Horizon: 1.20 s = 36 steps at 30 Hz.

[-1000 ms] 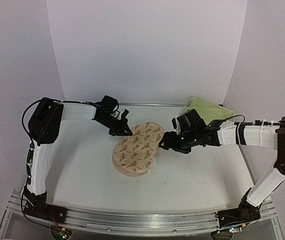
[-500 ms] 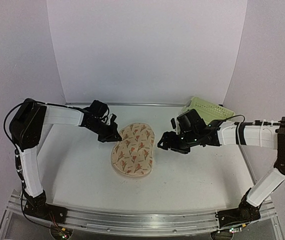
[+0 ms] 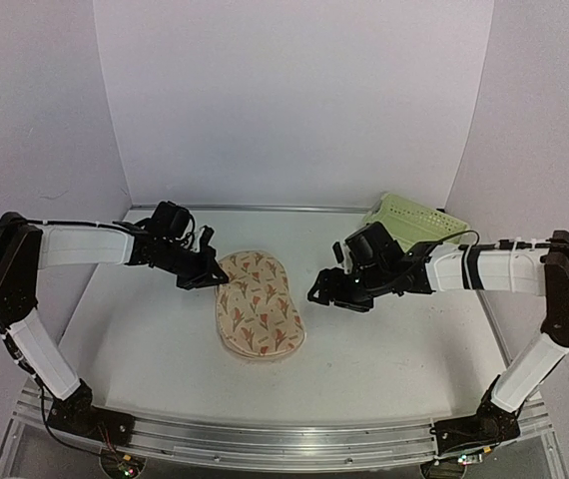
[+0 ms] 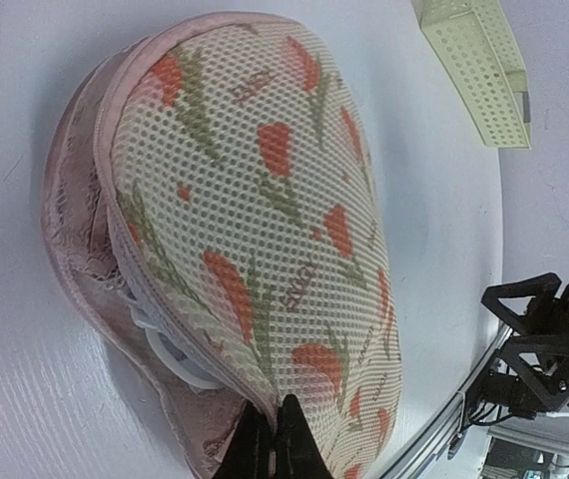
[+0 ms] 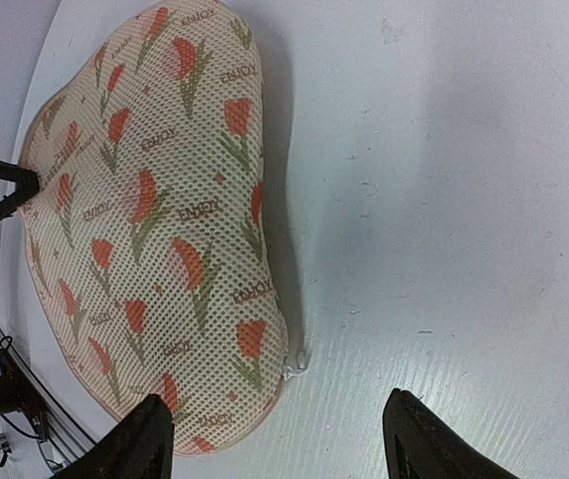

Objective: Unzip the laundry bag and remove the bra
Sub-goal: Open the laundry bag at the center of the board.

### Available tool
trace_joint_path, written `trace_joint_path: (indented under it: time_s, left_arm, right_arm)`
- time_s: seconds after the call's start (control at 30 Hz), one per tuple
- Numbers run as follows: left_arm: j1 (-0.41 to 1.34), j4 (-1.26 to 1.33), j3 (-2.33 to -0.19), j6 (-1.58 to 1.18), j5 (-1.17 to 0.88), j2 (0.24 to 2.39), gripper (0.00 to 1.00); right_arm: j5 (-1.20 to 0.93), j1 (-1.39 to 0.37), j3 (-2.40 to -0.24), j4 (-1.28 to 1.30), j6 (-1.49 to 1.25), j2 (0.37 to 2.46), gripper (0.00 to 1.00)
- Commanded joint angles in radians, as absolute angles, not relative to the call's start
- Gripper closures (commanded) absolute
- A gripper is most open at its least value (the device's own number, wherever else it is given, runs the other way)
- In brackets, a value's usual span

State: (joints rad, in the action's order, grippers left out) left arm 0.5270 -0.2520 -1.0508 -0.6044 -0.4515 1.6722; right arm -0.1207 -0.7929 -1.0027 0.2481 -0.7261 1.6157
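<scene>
The laundry bag's top edge (image 4: 150,284) is apart from the bag's lower rim, so my left gripper should go on folding the bag's top over until it lies on the clear space (image 3: 339,337).
The laundry bag (image 3: 258,315) lies flat on the white table, beige mesh with orange-red tulip prints. My left gripper (image 3: 219,281) is shut on its pinkish rim at the far left end; in the left wrist view the black fingertips (image 4: 273,441) pinch the edge of the laundry bag (image 4: 255,200). A gap there shows pink lining and a white curved edge (image 4: 170,349); I cannot tell whether it is the bra. My right gripper (image 3: 316,296) stands open just right of the bag. Between its fingers (image 5: 280,439) lies a small white zip pull (image 5: 297,361) at the corner of the laundry bag (image 5: 155,230).
A pale-green perforated basket (image 3: 414,222) stands at the back right behind the right arm and shows as the basket (image 4: 474,70) in the left wrist view. The aluminium rail runs along the table's near edge.
My left gripper has pulled the bag's end to the left and nearer, and the bag has turned and slid with it. The right gripper has shifted slightly left, still open.
</scene>
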Motion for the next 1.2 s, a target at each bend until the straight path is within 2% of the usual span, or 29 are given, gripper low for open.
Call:
trace_joint_path:
  time_s: [0.0, 0.13, 0.33, 1.17]
  left_arm:
    - [0.526, -0.215, -1.066, -0.614, -0.489, 1.588, 1.0]
    - [0.534, -0.222, -1.12, -0.604, -0.511, 1.571, 0.96]
    - [0.582, -0.246, -1.248, -0.592, -0.536, 1.631, 0.95]
    - [0.796, -0.311, -1.836, -0.714, -0.553, 2.139, 0.95]
  right_arm:
    - [-0.128, -0.799, -1.057, 0.204, -0.719, 1.614, 0.27]
    - [-0.118, -0.798, -1.056, 0.209, -0.719, 1.601, 0.27]
    - [-0.1, -0.799, -1.039, 0.226, -0.719, 1.562, 0.26]
    - [0.188, -0.799, -0.868, 0.366, -0.692, 1.105, 0.22]
